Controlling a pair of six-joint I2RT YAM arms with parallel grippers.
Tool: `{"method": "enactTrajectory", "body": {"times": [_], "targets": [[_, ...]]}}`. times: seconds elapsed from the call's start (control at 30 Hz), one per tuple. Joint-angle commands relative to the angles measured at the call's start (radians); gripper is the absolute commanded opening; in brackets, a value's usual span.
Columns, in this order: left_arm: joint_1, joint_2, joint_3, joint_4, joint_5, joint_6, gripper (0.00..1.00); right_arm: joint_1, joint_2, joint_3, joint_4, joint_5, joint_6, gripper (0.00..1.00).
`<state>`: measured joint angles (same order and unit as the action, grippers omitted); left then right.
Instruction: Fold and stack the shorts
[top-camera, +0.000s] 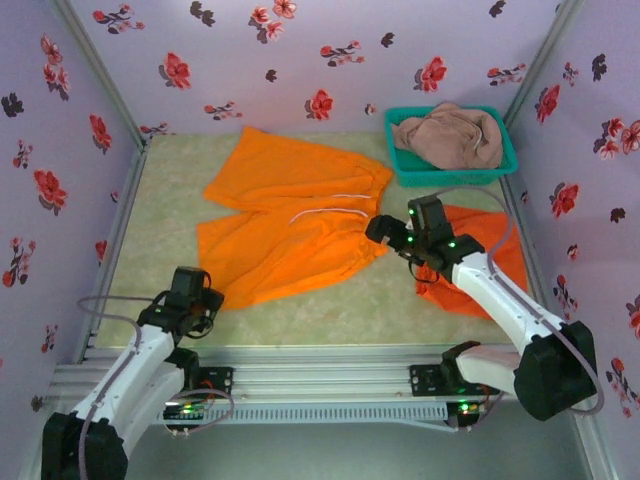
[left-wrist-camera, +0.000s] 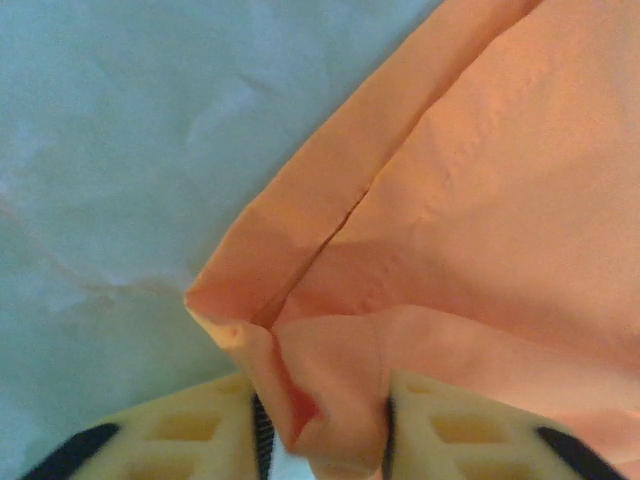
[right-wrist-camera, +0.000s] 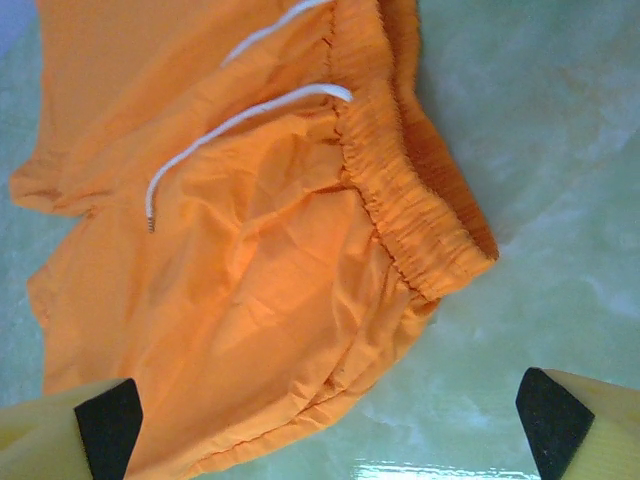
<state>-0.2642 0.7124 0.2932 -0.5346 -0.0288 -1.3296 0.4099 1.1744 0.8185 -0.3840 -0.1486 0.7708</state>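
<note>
The near half (top-camera: 285, 258) of the shorts will fold over and cover the white drawstring when I carry its corners, because the crotch notch (top-camera: 236, 212) is in line with the drawstring.
One pair of orange shorts (top-camera: 290, 215) lies spread flat mid-table, its waistband (right-wrist-camera: 410, 200) and white drawstring (right-wrist-camera: 230, 125) towards the right. My left gripper (top-camera: 205, 295) is at its near left leg corner. In the left wrist view that gripper (left-wrist-camera: 322, 420) is shut on a bunched hem corner of the orange shorts (left-wrist-camera: 480, 200). My right gripper (top-camera: 385, 235) hovers open over the waistband's near corner, its fingers wide apart (right-wrist-camera: 330, 430) above the cloth (right-wrist-camera: 230, 280). A second orange pair (top-camera: 485, 225) lies partly under the right arm. The pink-brown shorts (top-camera: 450, 135) sit crumpled in the basket.
The teal mesh basket (top-camera: 455, 177) stands at the back right. Flowered walls close in the pale green table (top-camera: 170, 200) on three sides. A metal rail (top-camera: 320, 375) with both arm bases runs along the near edge.
</note>
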Motion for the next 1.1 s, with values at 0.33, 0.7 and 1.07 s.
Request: {"method": "enactTrajectory", "body": {"times": [0.33,0.7,1.07], "targets": [[0.008,0.010,0.049,0.047,-0.044,0.076,0.00,-0.011,0.224,-0.059,0.188,0.043,0.199,0.77],[0.009,0.008,0.037,0.048,-0.045,0.085,0.00,-0.032,0.400,-0.023,0.280,0.055,0.263,0.63],[0.024,0.005,0.055,0.050,-0.044,0.120,0.00,-0.037,0.466,0.014,0.276,0.069,0.253,0.19]]}}
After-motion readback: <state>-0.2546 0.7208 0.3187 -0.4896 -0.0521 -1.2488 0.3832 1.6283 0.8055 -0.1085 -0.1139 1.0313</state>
